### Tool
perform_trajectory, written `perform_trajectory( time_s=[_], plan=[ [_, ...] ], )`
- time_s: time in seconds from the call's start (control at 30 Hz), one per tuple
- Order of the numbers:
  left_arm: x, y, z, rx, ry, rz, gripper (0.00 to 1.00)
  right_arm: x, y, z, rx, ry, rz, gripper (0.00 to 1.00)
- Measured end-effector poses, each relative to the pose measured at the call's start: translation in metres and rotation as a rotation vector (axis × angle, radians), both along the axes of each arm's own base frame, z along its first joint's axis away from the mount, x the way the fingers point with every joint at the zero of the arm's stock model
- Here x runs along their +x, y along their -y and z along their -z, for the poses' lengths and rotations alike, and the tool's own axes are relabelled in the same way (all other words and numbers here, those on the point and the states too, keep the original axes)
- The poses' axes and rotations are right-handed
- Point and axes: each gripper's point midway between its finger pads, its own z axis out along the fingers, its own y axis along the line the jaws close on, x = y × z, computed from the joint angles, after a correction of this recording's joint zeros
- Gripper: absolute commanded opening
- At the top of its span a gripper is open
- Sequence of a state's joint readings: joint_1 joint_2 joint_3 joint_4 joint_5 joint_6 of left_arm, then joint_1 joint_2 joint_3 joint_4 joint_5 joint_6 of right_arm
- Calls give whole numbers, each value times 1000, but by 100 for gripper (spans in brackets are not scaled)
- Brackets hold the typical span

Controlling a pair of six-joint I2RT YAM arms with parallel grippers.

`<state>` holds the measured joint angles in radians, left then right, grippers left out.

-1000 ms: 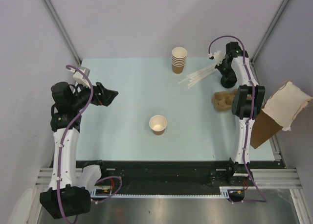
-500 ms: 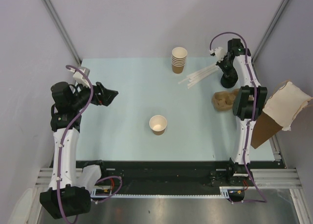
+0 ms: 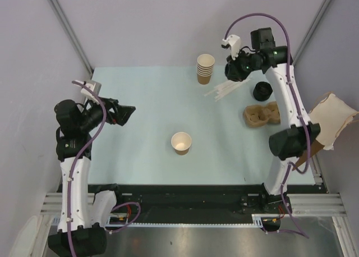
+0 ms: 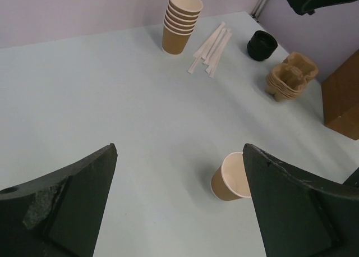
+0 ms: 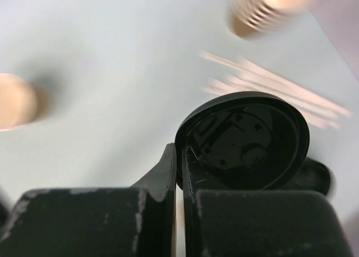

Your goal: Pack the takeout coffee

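I should take the lid by its free rim (image 5: 306, 131) with my left gripper and put it on the cup, because the black lid's bottom side (image 5: 247, 142) is facing up in my right gripper.
The takeout coffee's cup (image 3: 181, 142), a single tan paper cup, stands upright and lidless at mid-table; in the left wrist view the cup (image 4: 227, 184) peeks out beside the right finger. My right gripper (image 3: 234, 70) hangs in the air at the back right, near the cup stack, shut on the rim of a round black lid (image 5: 247, 139). The right gripper (image 5: 179, 153) has its fingers pressed together on that rim. My left gripper (image 3: 128, 112) hovers open over the table's left side, and nothing sits between the fingers of the left gripper (image 4: 179, 150).
A stack of lidless cups (image 3: 205, 69) stands at the back. White wrapped straws (image 3: 227, 88) lie beside it. More black lids (image 3: 262, 90) and a pulp cup tray (image 3: 261, 114) sit at the right. A brown paper bag (image 3: 314, 136) stands at the right edge.
My right arm has risen off the pile of lids and swung left toward the cup stack, carrying one black lid. The left arm has shifted slightly.
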<state>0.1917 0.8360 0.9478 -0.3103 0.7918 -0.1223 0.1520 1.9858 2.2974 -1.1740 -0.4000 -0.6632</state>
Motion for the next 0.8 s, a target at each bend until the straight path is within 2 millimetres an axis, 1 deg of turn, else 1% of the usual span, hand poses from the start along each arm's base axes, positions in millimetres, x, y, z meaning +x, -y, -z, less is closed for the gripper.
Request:
perform_trajectory(
  time_s=[0.03, 0.07, 0.13, 0.2, 0.23, 0.27, 0.3, 0.37, 0.5, 0.57, 0.63, 0.7, 0.8],
  plan=[
    [-3, 1, -4, 3, 14, 2, 100, -24, -26, -20, 74, 9, -59, 0],
    [-5, 2, -6, 5, 24, 5, 99, -48, -44, -36, 131, 7, -105, 0],
    [-12, 4, -12, 12, 50, 12, 100, -87, -68, -62, 241, -8, -177, 0],
    [-20, 7, -19, 19, 82, 26, 100, -123, -85, -84, 357, -37, -239, 0],
    [-25, 8, -23, 22, 100, 34, 99, -137, -92, -89, 412, -61, -267, 0],
    [-30, 10, -28, 26, 125, 42, 99, -151, -97, -90, 458, -94, -292, 0],
    [-36, 13, -33, 30, 150, 52, 100, -165, -102, -86, 503, -150, -315, 0],
    [-46, 17, -41, 41, 216, 72, 100, -187, -110, -71, 582, -281, -345, 0],
    [-67, 28, -47, 51, 322, 126, 100, -216, -121, -42, 741, -578, -361, 0],
    [-72, 34, -43, 50, 350, 154, 100, -225, -123, -37, 799, -687, -357, 0],
    [-75, 38, -37, 43, 363, 177, 99, -232, -124, -40, 839, -755, -362, 0],
    [-76, 44, -33, 41, 377, 202, 97, -236, -126, -47, 865, -781, -383, 0],
    [-81, 55, -33, 53, 425, 262, 95, -245, -130, -56, 884, -812, -423, 0]
  ],
)
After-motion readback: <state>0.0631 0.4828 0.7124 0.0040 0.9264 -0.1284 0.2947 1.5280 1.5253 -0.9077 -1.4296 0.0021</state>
